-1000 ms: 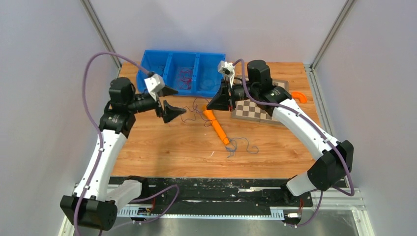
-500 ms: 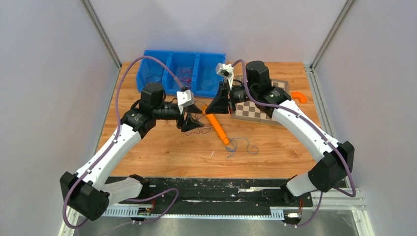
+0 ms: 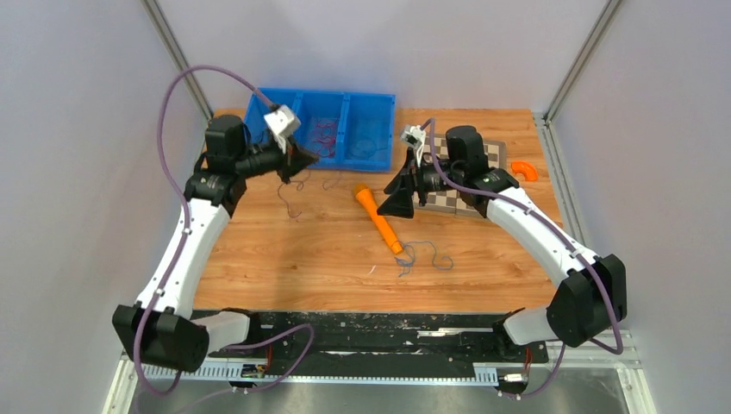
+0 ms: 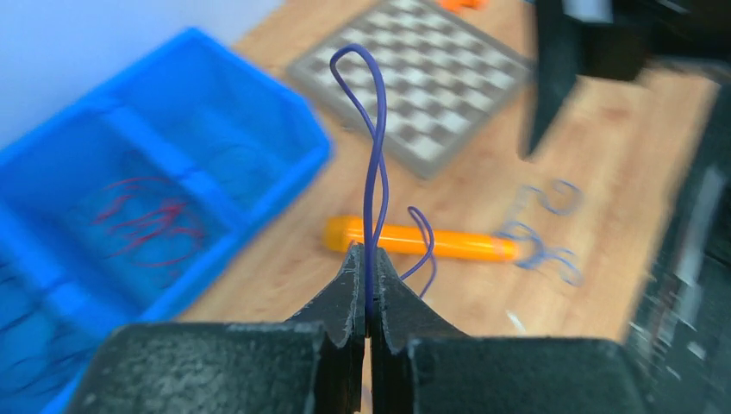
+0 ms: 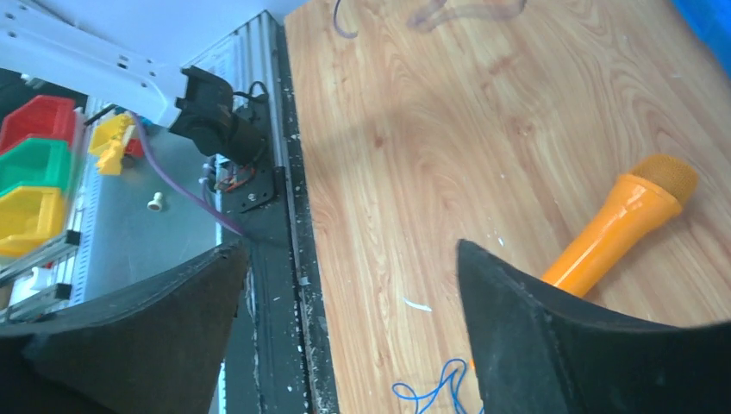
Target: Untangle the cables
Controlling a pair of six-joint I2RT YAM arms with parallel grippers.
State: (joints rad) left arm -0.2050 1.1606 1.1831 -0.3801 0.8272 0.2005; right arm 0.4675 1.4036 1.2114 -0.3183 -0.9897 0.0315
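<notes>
Next, my left gripper lets the dark purple cable (image 4: 378,125) fall into the bin's dark-cable compartment (image 3: 257,116), because the cable hangs from my left gripper alone, beside the blue bin.
My left gripper (image 3: 303,160) is shut on a dark purple cable (image 4: 372,129). The cable hangs in a twisted loop from the closed tips (image 4: 369,259), in the air above the table (image 3: 285,197) in front of the blue bin. My right gripper (image 3: 399,195) stands wide open over the table's middle, and nothing lies between its fingers (image 5: 353,250). A blue cable bunch (image 3: 420,254) lies on the wood near the front, also low in the right wrist view (image 5: 440,392). Red cables (image 3: 326,134) sit in the bin's middle compartment.
The blue three-part bin (image 3: 321,97) stands at the back left. An orange toy microphone (image 3: 379,217) lies between the grippers. A checkerboard (image 3: 461,200) lies under the right arm, with an orange curved piece (image 3: 523,170) beyond it.
The left gripper closed on the purple cable at the centre and carried it back left toward the bin. The right gripper opened, let go and drew slightly away.
</notes>
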